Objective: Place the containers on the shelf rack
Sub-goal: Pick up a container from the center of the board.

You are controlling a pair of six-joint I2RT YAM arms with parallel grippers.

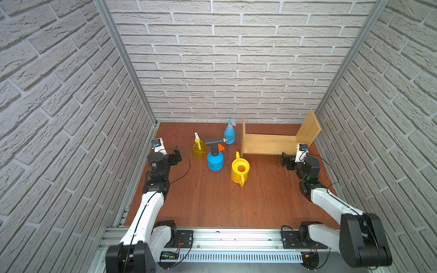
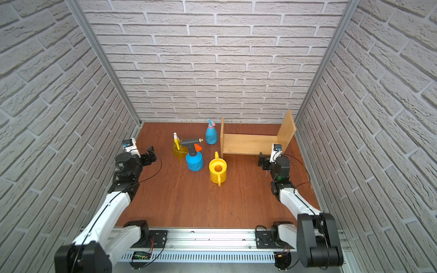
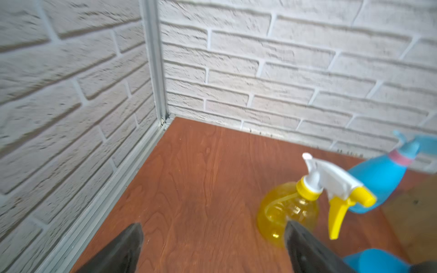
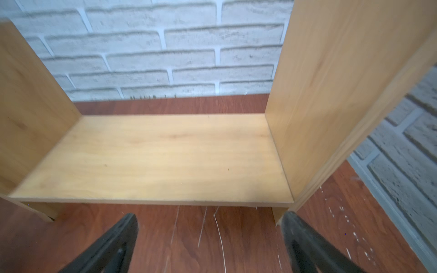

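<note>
The yellow watering can's handle (image 1: 242, 181) points toward the front rail and is clear of the blue pressure sprayer, so my right gripper should go on moving until it takes hold of the handle (image 2: 219, 181).
Four containers stand on the wood floor left of the shelf rack (image 1: 269, 144) (image 2: 248, 144): a yellow watering can (image 1: 240, 170) (image 2: 218, 170), a blue pressure sprayer (image 1: 215, 160) (image 2: 194, 160), a translucent yellow spray bottle (image 1: 199, 149) (image 3: 286, 208) and a light-blue spray bottle (image 1: 229, 133) (image 3: 378, 179). My left gripper (image 1: 177, 156) (image 3: 212, 228) is open and empty, a little left of the yellow spray bottle. My right gripper (image 1: 285, 160) (image 4: 210, 217) is open and empty, just in front of the rack's bare horizontal board (image 4: 165, 156), near its right upright.
Brick-patterned walls close in the back and both sides. The rack's right upright (image 1: 308, 128) stands close to the right wall. An aluminium rail (image 1: 236, 236) with both arm bases runs along the front edge.
</note>
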